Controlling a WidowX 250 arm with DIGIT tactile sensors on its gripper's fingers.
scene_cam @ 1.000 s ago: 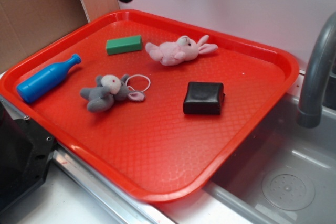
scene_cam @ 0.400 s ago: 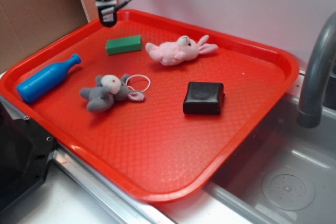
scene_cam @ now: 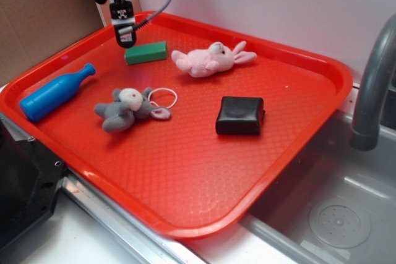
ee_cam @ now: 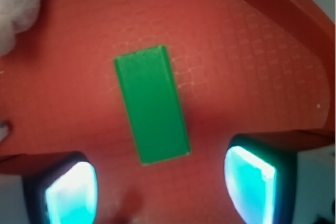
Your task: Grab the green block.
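I should keep lowering my gripper over the green block until my fingers are on either side of its long sides, because my open fingers are lined up with the green block's narrow width.
The green block lies flat on the red tray near its far left side, just left of the pink plush rabbit. My gripper hangs above the block's left end, pointing down. In the wrist view the green block lies lengthwise ahead of the gripper. The two glowing cyan fingertips stand wide apart at the bottom corners. Nothing is between them, so the gripper is open. The block's near end sits just beyond the gap.
On the tray also lie a blue bottle at the left, a grey plush mouse with a white ring, and a black square pad. A metal sink and grey faucet are on the right. A cardboard wall stands behind.
The gripper has come down and moved left, from the top edge of the view to just above the green block's left end. Nothing on the tray has moved.
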